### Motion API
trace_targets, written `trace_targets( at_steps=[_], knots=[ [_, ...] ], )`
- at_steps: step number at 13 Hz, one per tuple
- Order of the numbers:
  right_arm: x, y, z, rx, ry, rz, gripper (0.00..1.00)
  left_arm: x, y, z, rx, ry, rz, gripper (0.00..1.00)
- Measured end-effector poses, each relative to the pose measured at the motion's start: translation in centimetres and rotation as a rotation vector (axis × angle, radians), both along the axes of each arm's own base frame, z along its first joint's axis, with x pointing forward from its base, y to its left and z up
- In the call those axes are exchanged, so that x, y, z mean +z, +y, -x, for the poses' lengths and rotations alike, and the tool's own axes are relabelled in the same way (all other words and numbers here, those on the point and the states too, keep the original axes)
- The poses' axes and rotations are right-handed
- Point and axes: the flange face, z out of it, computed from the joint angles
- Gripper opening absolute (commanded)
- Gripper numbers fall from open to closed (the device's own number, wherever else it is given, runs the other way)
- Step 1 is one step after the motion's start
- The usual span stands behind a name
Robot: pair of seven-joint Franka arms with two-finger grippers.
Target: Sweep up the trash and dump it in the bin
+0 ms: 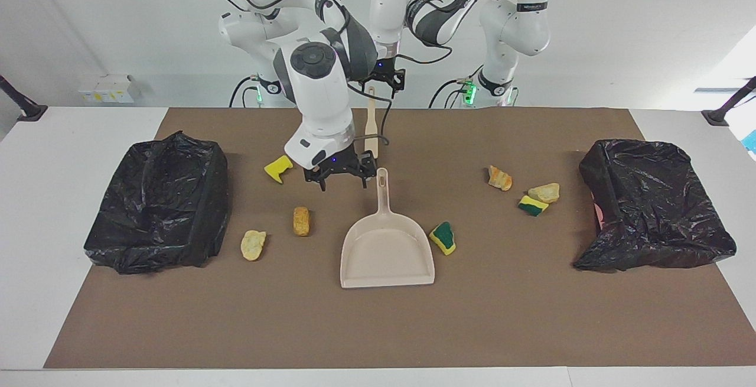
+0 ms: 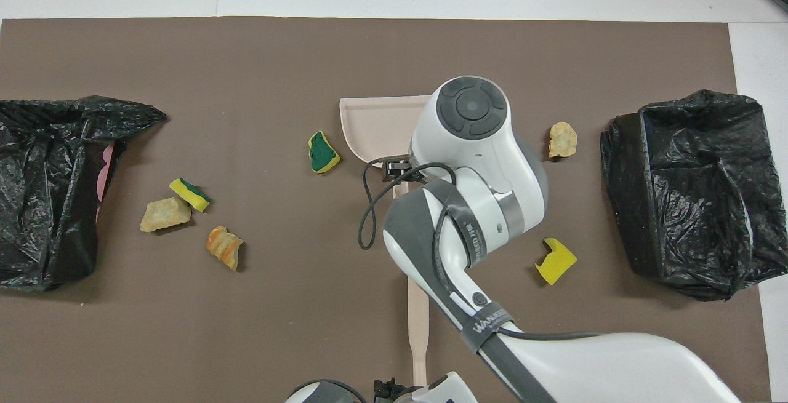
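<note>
The dustpan's opening points to the mat's far edge, so the robot's right gripper should turn it toward the trash on my left gripper's side before the left gripper sweeps.
The beige dustpan lies mid-mat, its handle pointing toward the robots. My right gripper is open, low over the mat just beside the handle's end; in the overhead view it is over the handle. My left gripper is open above the beige brush's handle. Trash toward the right arm's end: a yellow sponge, a tan lump, a tan chip. A green-yellow sponge lies beside the dustpan. An orange-streaked lump, a tan lump and a green-yellow sponge lie toward the left arm's end.
Black-bagged bins stand at both ends of the brown mat: one at the right arm's end, one at the left arm's end. In the overhead view the right arm hides the tan lump and part of the dustpan.
</note>
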Motion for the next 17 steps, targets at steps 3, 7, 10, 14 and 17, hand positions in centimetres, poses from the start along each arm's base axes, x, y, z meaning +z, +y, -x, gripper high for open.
trace_targets(
  at_steps=[3,7,10,14,17],
  knots=[
    [-2.9,1.7,1.3,0.025,0.026,0.015,0.79,-1.9,-0.4,-0.5,-0.004,-0.003,-0.011,1.0],
    [-4.5,3.0,2.2,0.042,0.049,0.019,0.47,-1.6,-0.5,-0.9,0.032,-0.006,-0.006,0.45],
    [-4.6,2.9,2.2,0.037,0.053,0.016,0.0,-1.6,-0.5,-0.9,0.051,-0.006,-0.016,0.0],
    [-4.4,2.6,1.9,0.035,0.046,0.012,0.0,-1.6,0.4,-1.8,0.097,0.009,-0.05,0.0],
    [-3.4,1.0,0.3,0.152,0.017,-0.005,0.0,-0.7,2.3,-4.5,0.164,0.022,-0.077,0.0]
  ],
)
